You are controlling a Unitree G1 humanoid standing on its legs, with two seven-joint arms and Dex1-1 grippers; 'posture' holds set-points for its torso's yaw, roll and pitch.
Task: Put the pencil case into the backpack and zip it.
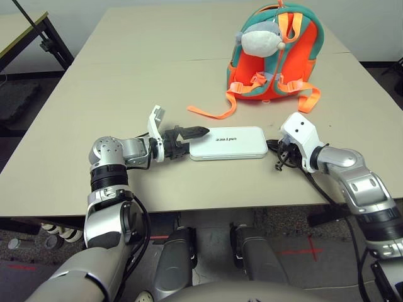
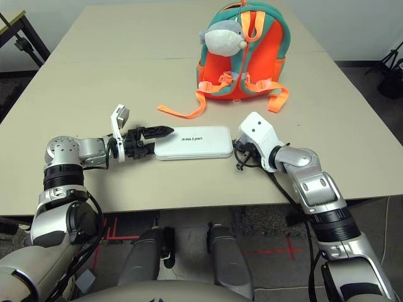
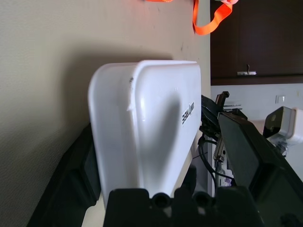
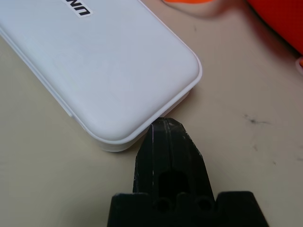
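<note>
My shut right gripper meets the pencil case's right end (image 1: pixel 264 151) and my left gripper's fingers are on both sides of the other end (image 1: pixel 195 150). Next, my left gripper grips and lifts the case.
The white pencil case (image 1: pixel 230 143) lies flat on the table, near the front and about the middle. My left gripper (image 1: pixel 191 142) is open, and its two black fingers straddle the case's left end (image 3: pixel 151 123); one finger (image 3: pixel 246 156) stands a little off the case's side. My right gripper (image 1: pixel 272 146) is shut, its tip (image 4: pixel 165 127) against the case's right end corner (image 4: pixel 94 61). Behind the case the orange and teal backpack (image 1: pixel 277 63) stands upright, with a grey-and-white plush shark (image 1: pixel 261 36) hanging on its front.
A loose orange strap (image 1: pixel 214 113) trails from the backpack onto the beige table (image 1: pixel 126 63) between backpack and case. The table's front edge runs just below both forearms. A second table (image 1: pixel 19 31) stands at the far left.
</note>
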